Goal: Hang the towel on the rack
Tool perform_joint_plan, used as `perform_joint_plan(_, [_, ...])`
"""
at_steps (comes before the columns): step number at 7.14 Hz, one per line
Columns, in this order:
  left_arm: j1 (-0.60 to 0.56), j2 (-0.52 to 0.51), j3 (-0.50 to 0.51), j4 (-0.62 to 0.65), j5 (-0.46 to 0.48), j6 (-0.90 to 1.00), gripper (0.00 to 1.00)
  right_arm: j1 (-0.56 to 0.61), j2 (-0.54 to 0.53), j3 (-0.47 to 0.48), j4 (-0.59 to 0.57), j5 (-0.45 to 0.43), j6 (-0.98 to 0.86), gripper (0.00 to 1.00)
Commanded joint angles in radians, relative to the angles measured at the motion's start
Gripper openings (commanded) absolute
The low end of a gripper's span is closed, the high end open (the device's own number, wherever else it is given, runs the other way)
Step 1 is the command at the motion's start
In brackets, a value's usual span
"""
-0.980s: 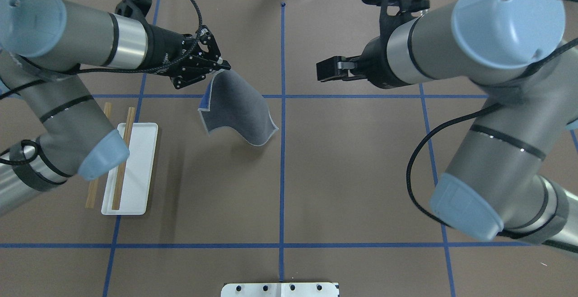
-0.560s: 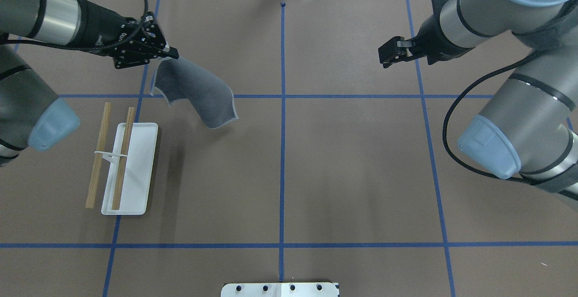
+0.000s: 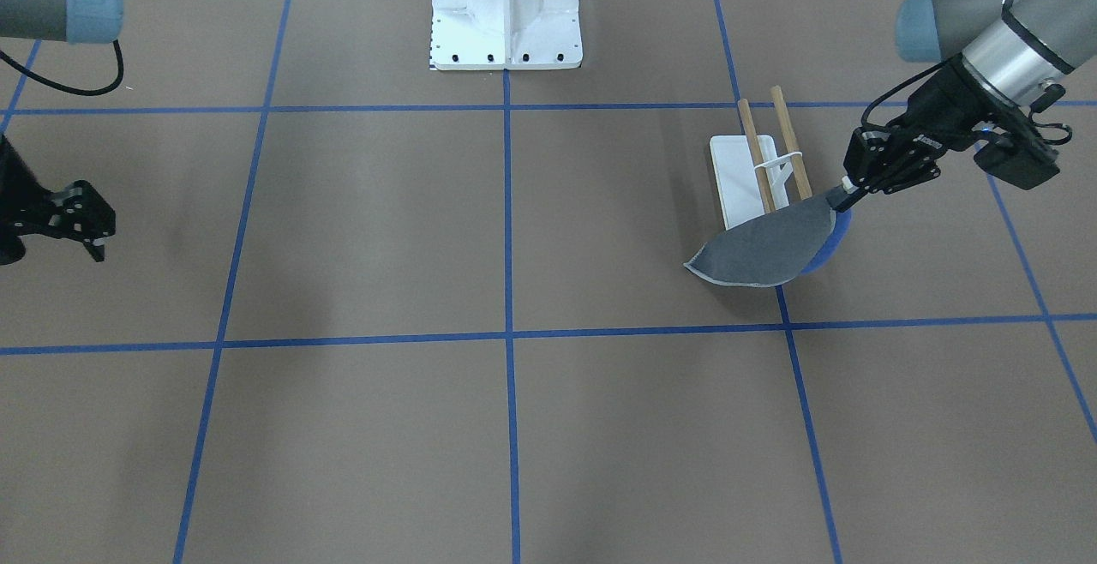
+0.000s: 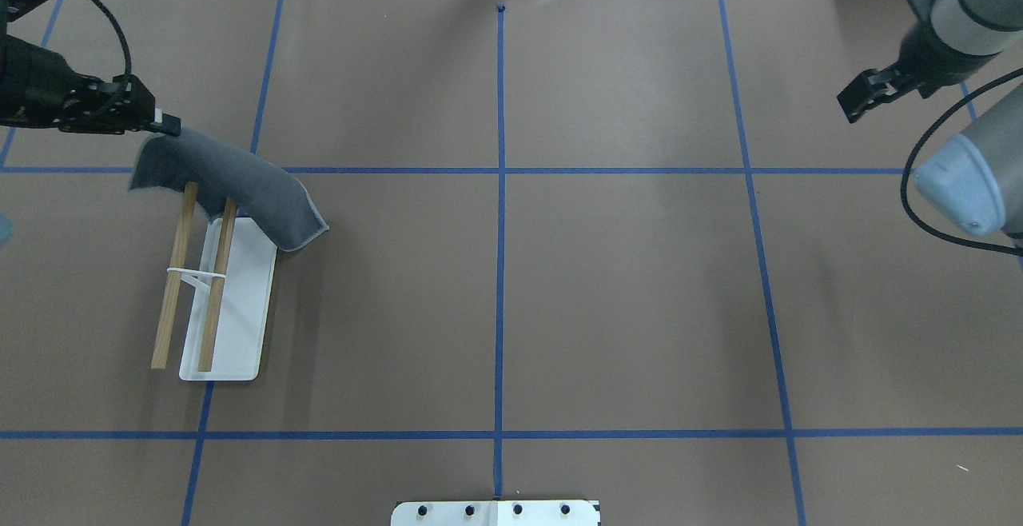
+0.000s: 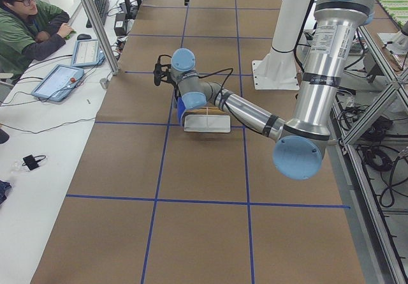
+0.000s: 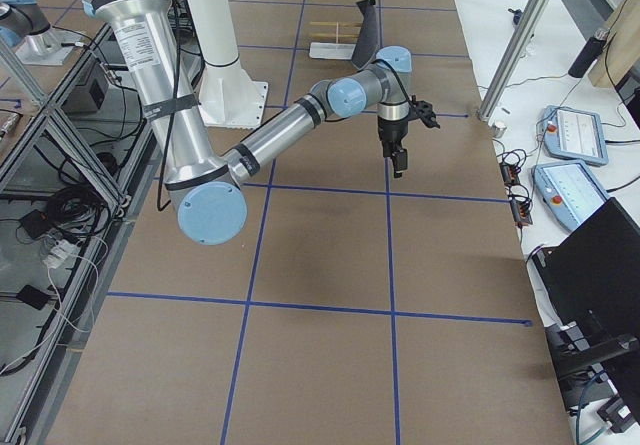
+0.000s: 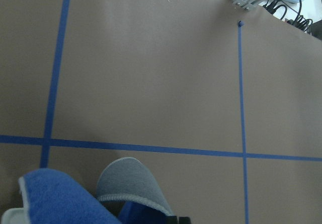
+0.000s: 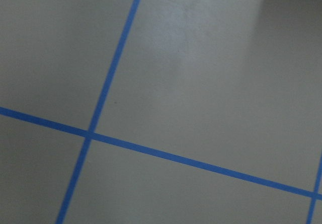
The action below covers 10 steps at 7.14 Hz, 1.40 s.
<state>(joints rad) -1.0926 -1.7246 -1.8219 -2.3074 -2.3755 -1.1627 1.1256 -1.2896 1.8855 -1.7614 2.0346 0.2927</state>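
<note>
The towel slants over only the ends of the dowels, so my left gripper should carry it clear toward the pedestal, then lay it back across both dowels.
The towel (image 4: 240,182), dark grey with a blue underside, hangs from my left gripper (image 4: 165,122), which is shut on one corner. It is draped across the far ends of the rack's two wooden dowels (image 4: 177,270), above the white base (image 4: 244,310). I cannot tell whether it touches them. In the front-facing view the towel (image 3: 763,247) hides the rack's (image 3: 744,174) near end, below the left gripper (image 3: 844,194). The left wrist view shows mostly the table, with a grey and blue fold of towel (image 7: 128,183) at the bottom. My right gripper (image 4: 852,107) is open and empty, far off at the table's right back; it also shows in the front-facing view (image 3: 94,243).
A white bolted metal pedestal (image 3: 506,11) stands at the robot's side of the table, in the middle. Brown paper with a blue tape grid (image 4: 499,270) covers the table. An operator (image 5: 25,22) sits at a side desk with tablets.
My left gripper has carried the towel left from near the centre line to over the rack's far end. My right arm has drawn back to the right.
</note>
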Motion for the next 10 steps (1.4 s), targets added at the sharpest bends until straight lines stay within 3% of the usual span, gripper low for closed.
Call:
perform_joint_plan(1, [-0.004, -0.054, -0.01, 0.006, 0.011, -0.188, 0.0, 0.089, -0.066, -0.002, 0.0, 0.044, -0.148, 1.0])
perform_joint_plan(3, [0.047, -0.217, 0.026, 0.023, 0.12, -0.414, 0.0, 0.105, -0.082, -0.009, -0.001, 0.061, -0.15, 1.0])
perform_joint_plan(5, [0.169, -0.239, -0.04, 0.022, 0.215, -0.538, 0.0, 0.189, -0.193, -0.009, 0.0, 0.111, -0.301, 1.0])
perform_joint_plan(6, [0.186, -0.23, -0.077, 0.022, 0.205, -0.54, 0.0, 0.233, -0.259, -0.008, 0.0, 0.143, -0.313, 1.0])
perform_joint_plan(8, [0.203, -0.098, -0.161, 0.017, 0.145, -0.532, 0.0, 0.29, -0.362, -0.009, 0.013, 0.15, -0.316, 1.0])
perform_joint_plan(10, [0.169, -0.002, -0.151, 0.016, 0.113, -0.383, 0.0, 0.301, -0.376, -0.014, 0.031, 0.15, -0.314, 1.0])
